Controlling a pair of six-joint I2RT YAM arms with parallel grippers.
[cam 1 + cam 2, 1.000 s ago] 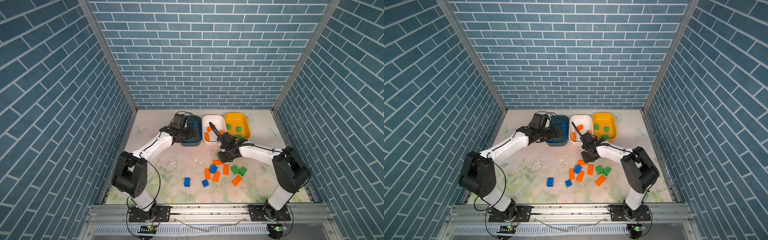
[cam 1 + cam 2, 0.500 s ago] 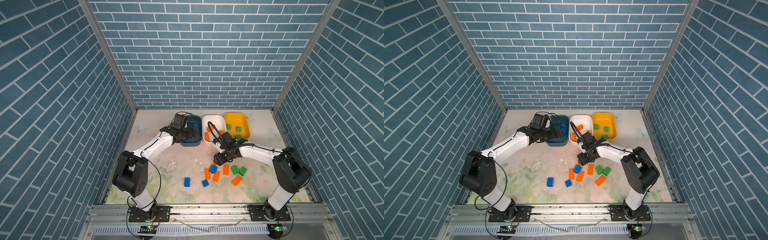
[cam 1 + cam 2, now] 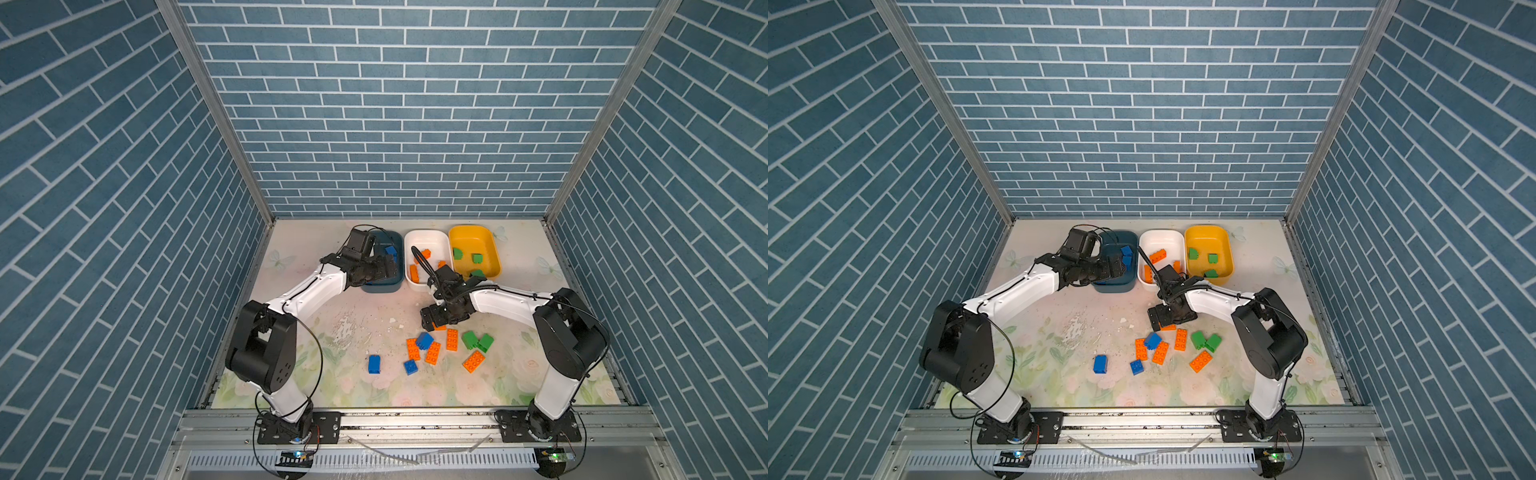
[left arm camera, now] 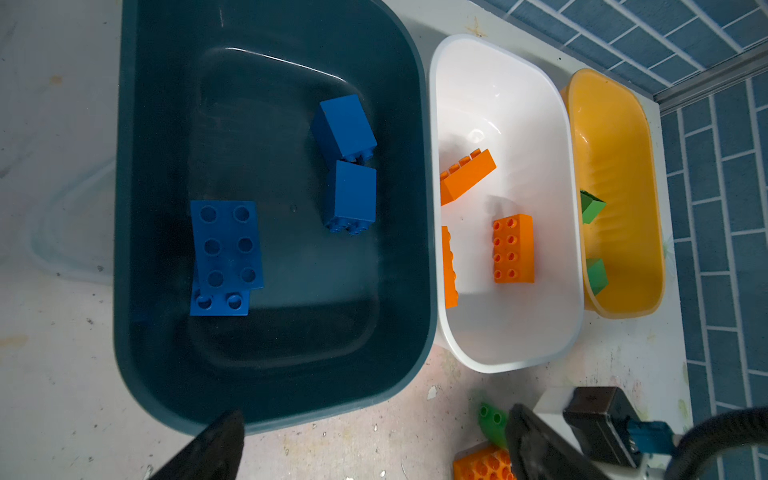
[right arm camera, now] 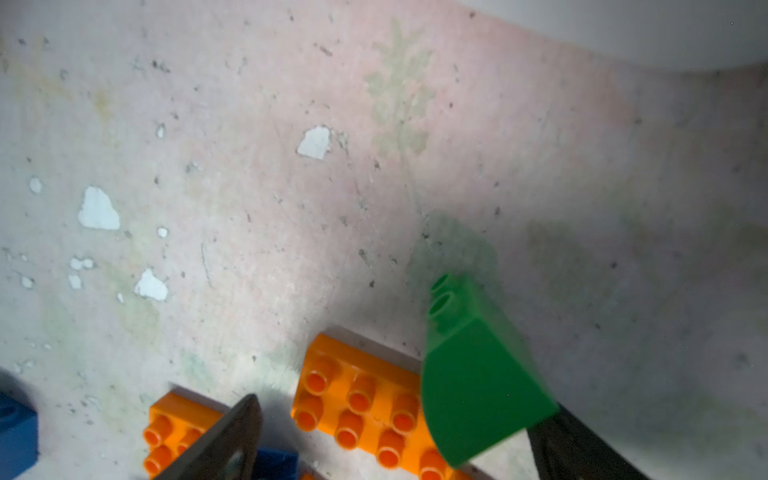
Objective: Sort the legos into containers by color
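I should move the orange lego to the white container first, because the green lego is leaning on one finger of my right gripper, over the orange lego.
My right gripper hangs open low over the pile of loose legos. A green lego, blurred, lies against one of its fingers, apart from the other, above an orange lego. My left gripper stands open and empty over the near end of the teal container, which holds several blue legos. The white container holds orange legos. Green legos lie in the yellow container.
Loose bricks lie on the floral mat toward the front: blue ones, several orange ones and two green ones. The three tubs stand side by side at the back. Brick-patterned walls close in three sides.
The right arm has shifted slightly left, low at the brick pile, and its jaws have spread wide. The left arm has not moved.
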